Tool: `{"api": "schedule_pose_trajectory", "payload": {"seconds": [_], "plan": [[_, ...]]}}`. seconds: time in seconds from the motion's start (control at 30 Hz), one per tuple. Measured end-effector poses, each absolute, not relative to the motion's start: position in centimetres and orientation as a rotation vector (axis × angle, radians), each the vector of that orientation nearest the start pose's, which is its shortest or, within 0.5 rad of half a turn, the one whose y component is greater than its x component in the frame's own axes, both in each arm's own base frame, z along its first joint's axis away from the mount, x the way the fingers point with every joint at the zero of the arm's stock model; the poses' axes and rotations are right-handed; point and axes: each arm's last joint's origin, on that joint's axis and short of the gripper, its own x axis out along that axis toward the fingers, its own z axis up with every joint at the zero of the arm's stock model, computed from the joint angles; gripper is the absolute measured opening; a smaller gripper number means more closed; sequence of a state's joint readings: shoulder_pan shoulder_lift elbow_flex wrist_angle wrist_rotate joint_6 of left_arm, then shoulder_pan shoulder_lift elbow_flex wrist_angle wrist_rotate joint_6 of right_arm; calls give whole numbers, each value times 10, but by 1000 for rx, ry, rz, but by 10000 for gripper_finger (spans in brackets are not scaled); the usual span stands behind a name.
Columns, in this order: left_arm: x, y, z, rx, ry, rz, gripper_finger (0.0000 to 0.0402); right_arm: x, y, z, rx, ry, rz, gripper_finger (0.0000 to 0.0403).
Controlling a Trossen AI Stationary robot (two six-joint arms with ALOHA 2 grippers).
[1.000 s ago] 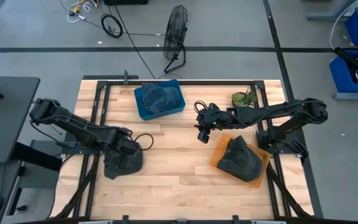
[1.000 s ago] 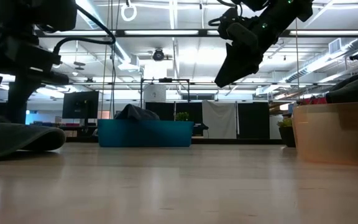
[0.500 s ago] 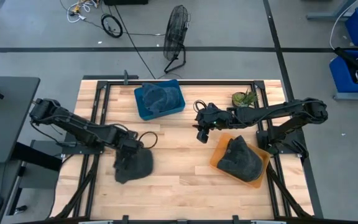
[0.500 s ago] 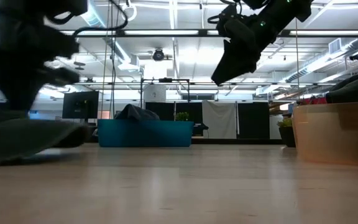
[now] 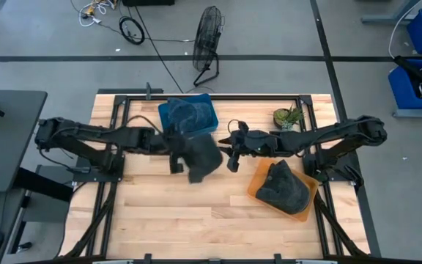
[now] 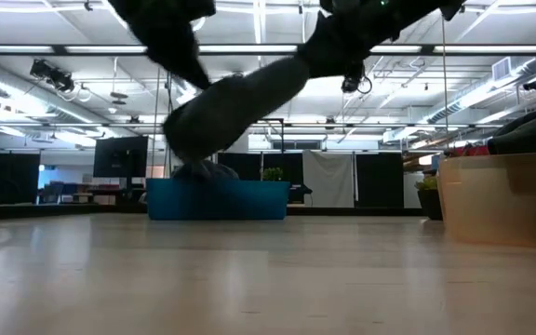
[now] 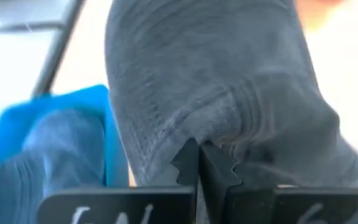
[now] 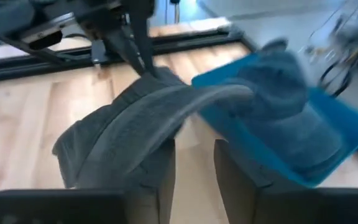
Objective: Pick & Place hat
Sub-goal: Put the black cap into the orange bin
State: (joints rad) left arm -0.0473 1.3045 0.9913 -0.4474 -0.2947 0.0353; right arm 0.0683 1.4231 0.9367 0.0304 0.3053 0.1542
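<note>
I should use my right gripper to take the hat's free side [image 5: 215, 156] and carry the hat to the orange bin, because my left gripper holds the dark grey hat [image 5: 201, 155] far from that bin.
My left gripper [image 5: 180, 150] is shut on a dark grey hat [image 5: 201, 155] and holds it in the air beside the blue bin [image 5: 168, 126]. The hat also shows in the low view [image 6: 235, 107], clear of the table. The bin holds a blue-grey hat [image 5: 189, 114]. My right gripper [image 5: 232, 152] is open at the grey hat's right side; in the right wrist view [image 8: 194, 168] the hat [image 8: 135, 118] lies just ahead of its fingers. A second dark hat [image 5: 283, 187] lies in the orange bin [image 5: 257, 189]. My left gripper pinches a ridge of the hat's cloth [image 7: 211, 138] between its two shut fingers, slanting down from the table's left. The hat is lifted clear and spreads out beyond the fingertips, slanting down. My right gripper: I cannot tell whether its fingers [image 8: 160, 165] touch the hat.
A small green plant [image 5: 288, 116] stands at the table's far right. Black frame rails run along the table's edges. Bare wooden table top [image 5: 196, 213] lies along the near side.
My left gripper has lifted the grey hat off the near-left part of the table and carried it toward the right and the far edge, up beside the blue bin; the hat now hangs clear. My right gripper has shifted slightly toward the hat.
</note>
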Motion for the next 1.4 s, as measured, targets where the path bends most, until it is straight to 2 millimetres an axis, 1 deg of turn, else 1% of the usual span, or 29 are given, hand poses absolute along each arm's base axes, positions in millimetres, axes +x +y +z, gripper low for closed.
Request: {"api": "schedule_pose_trajectory", "payload": {"seconds": [0.1, 0.17, 0.23, 0.33, 0.43, 0.57, 0.67, 0.77, 0.87, 1.07, 1.17, 1.3, 1.4], "plan": [[281, 4, 282, 102, 627, 269, 7, 312, 22, 265, -48, 394, -296, 106], [284, 10, 283, 43, 601, 301, 7, 312, 27, 268, -116, 376, -307, 104], [286, 14, 278, 0, 613, 330, 7, 311, 31, 269, -168, 370, -318, 104], [285, 18, 266, -61, 705, 371, 7, 310, 34, 267, -224, 395, -361, 104], [282, 19, 254, -99, 804, 407, 7, 304, 34, 258, -270, 500, -413, 108], [281, 20, 248, -141, 831, 472, 7, 292, 31, 242, -213, 664, -476, 132], [284, 21, 251, -156, 777, 524, 7, 291, 31, 241, -125, 657, -509, 157], [288, 22, 254, -161, 715, 544, 7, 297, 32, 248, -23, 549, -500, 182], [294, 22, 260, -206, 622, 545, 7, 306, 34, 254, 23, 439, -488, 199], [302, 26, 273, -268, 453, 551, 7, 327, 38, 246, -43, 352, -457, 205], [304, 29, 276, -279, 409, 559, 7, 334, 38, 238, -108, 350, -466, 205], [304, 29, 276, -298, 402, 566, 7, 337, 36, 232, -191, 360, -578, 205], [304, 28, 276, -308, 398, 560, 7, 338, 34, 230, -189, 355, -646, 205]]}}
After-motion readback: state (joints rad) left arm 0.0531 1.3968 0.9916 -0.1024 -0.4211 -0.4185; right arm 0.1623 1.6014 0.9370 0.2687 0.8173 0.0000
